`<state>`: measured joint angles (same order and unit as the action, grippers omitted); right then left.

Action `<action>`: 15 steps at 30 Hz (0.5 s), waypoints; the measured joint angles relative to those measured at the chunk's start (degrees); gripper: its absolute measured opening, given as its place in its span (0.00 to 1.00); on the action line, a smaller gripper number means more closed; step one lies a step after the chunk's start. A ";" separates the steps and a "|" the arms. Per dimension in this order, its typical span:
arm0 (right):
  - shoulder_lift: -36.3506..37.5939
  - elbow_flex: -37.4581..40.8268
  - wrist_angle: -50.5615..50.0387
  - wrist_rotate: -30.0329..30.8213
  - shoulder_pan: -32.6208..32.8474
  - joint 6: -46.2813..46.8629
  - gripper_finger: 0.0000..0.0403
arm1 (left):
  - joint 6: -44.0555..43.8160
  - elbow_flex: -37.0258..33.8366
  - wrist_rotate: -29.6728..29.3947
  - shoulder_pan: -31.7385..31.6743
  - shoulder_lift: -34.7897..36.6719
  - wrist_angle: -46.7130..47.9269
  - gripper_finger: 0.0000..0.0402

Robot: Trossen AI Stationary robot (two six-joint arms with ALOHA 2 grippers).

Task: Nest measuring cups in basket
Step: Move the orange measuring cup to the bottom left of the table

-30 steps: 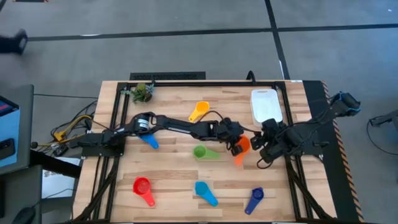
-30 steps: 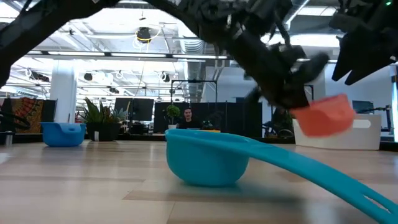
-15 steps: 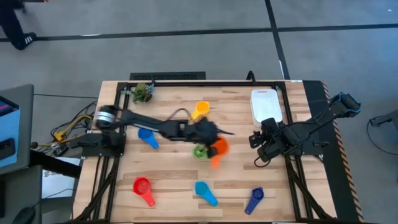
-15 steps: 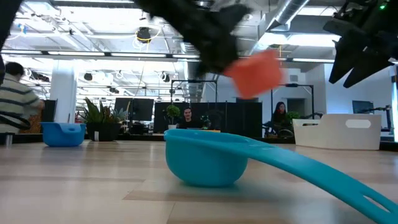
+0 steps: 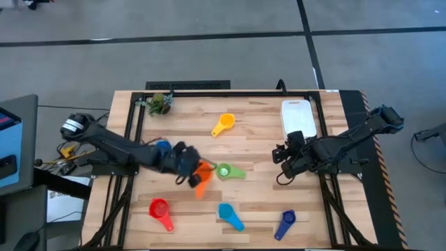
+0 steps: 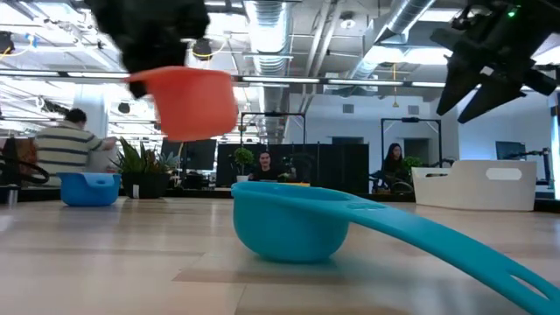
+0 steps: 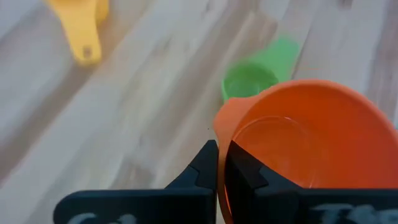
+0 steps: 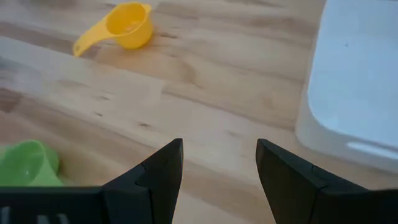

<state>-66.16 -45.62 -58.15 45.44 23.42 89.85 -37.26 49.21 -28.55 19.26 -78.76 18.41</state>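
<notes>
My left gripper should go on going to the wood point(image 5: 180, 208) that is free beside the red cup as the orange cup point(image 6: 192, 105) hangs upright, then release it once it rests.
My left gripper point(image 5: 189, 169) hangs over the table's middle left, shut on the orange cup point(image 5: 202, 178), which is in the air in the low view point(image 6: 188, 98). The green cup point(image 5: 230, 171) lies just right of it. The yellow cup point(image 5: 223, 124) lies farther back. The red cup point(image 5: 160, 209), a light blue cup point(image 5: 230, 215) and the dark blue cup point(image 5: 286, 223) lie along the near side. Another light blue cup point(image 5: 162, 146) is partly hidden by the left arm. My right gripper point(image 5: 281, 161) is open above bare wood, on the near side of the white basket point(image 5: 297, 117). My left gripper point(image 7: 222, 158) pinches the orange cup's wall at its rim point(image 7: 222, 186), one finger point(image 7: 245, 177) inside the bowl and the other point(image 7: 205, 165) outside. The cup point(image 6: 188, 98) is lifted clear of the table, its opening toward the wrist camera.
A small green plant point(image 5: 160, 103) stands at the far left corner. Black frame rails run along the table's left, far and right sides. The basket point(image 8: 354, 81) holds nothing that shows. People sit in the room beyond the table in the low view.
My left gripper, still shut on the orange cup, has swung from beside my right gripper toward the table's left edge and a little nearer, carrying the cup above the table past the green cup. My right gripper has stayed open.
</notes>
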 joint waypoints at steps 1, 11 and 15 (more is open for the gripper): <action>-0.60 -0.03 0.46 0.09 0.00 -0.18 0.56 | -2.31 0.00 -1.07 1.56 0.14 1.72 0.00; -5.62 0.01 3.58 -0.14 0.04 -0.25 0.56 | -24.58 -2.38 -4.36 13.57 -0.05 6.85 0.00; -5.92 0.01 4.04 -0.13 0.04 -0.34 0.56 | -31.13 -4.08 -4.43 17.52 -0.07 7.82 0.00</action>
<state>-72.08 -45.61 -54.11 45.31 23.46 89.52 -68.39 45.13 -32.98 36.78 -78.83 26.24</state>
